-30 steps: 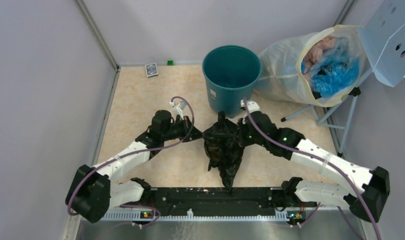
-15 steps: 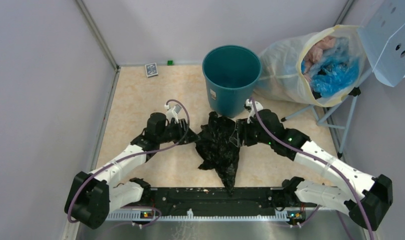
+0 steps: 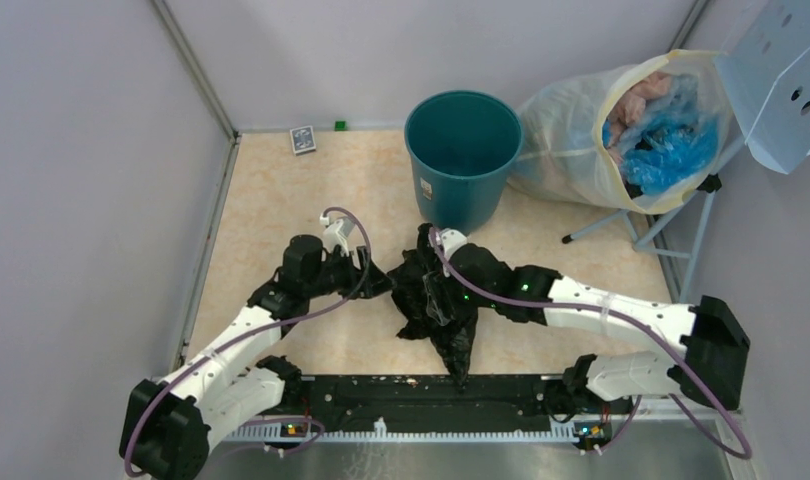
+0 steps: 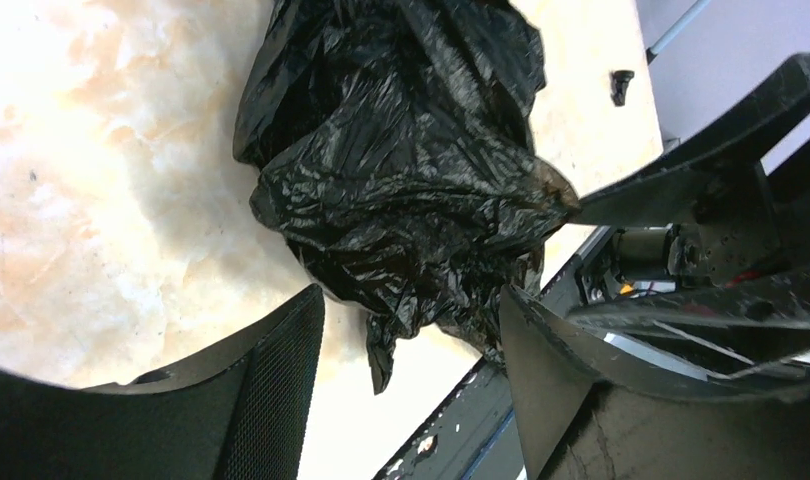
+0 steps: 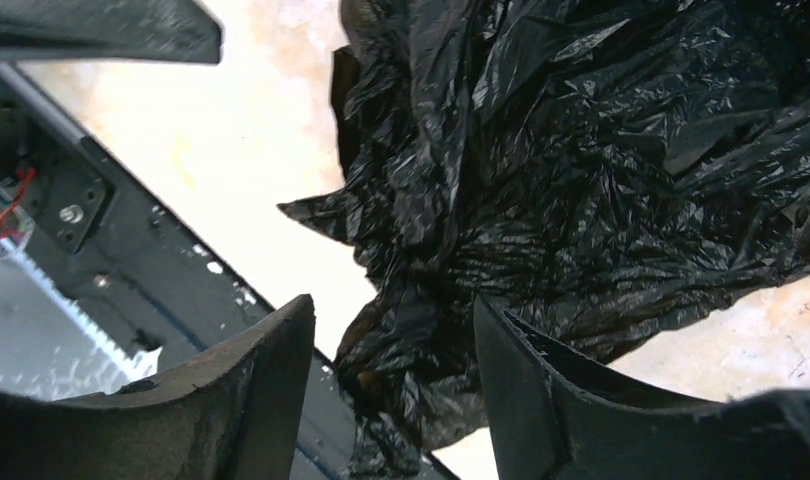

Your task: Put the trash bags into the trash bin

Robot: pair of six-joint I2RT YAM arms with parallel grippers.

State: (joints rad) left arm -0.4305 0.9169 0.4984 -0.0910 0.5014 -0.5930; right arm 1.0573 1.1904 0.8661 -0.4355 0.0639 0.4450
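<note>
The trash bag is lying crumpled in folds point(image 3: 438, 306) below my right gripper, so next my left gripper takes hold of the bag's edge point(image 3: 400, 279) while my right gripper pulls the bag wide.
The black crinkled trash bag point(image 3: 443, 300) lies crumpled on the beige table, its tail reaching the black base rail. The teal trash bin point(image 3: 463, 150) stands upright just behind it, and its inside looks empty. My left gripper point(image 3: 378, 284) is open at the bag's left edge; in the left wrist view the trash bag point(image 4: 401, 170) lies just beyond the left gripper point(image 4: 411, 300). My right gripper point(image 3: 433, 297) hovers open over the bag's middle. In the right wrist view the trash bag point(image 5: 581, 170) fills the space below the right gripper point(image 5: 392, 310), with folds showing between the spread fingers.
A large translucent sack point(image 3: 581, 130) with blue and pink contents leans at the back right, next to a perforated panel point(image 3: 781, 80) on a stand point(image 3: 631, 232). A card deck point(image 3: 302, 139) and a small green block point(image 3: 339, 126) lie by the back wall. The base rail point(image 3: 381, 392) runs along the near edge.
Both grippers have opened and let go of the bag, which sank and spread on the table. The left arm drew back to the left; the right arm swung left over the bag.
</note>
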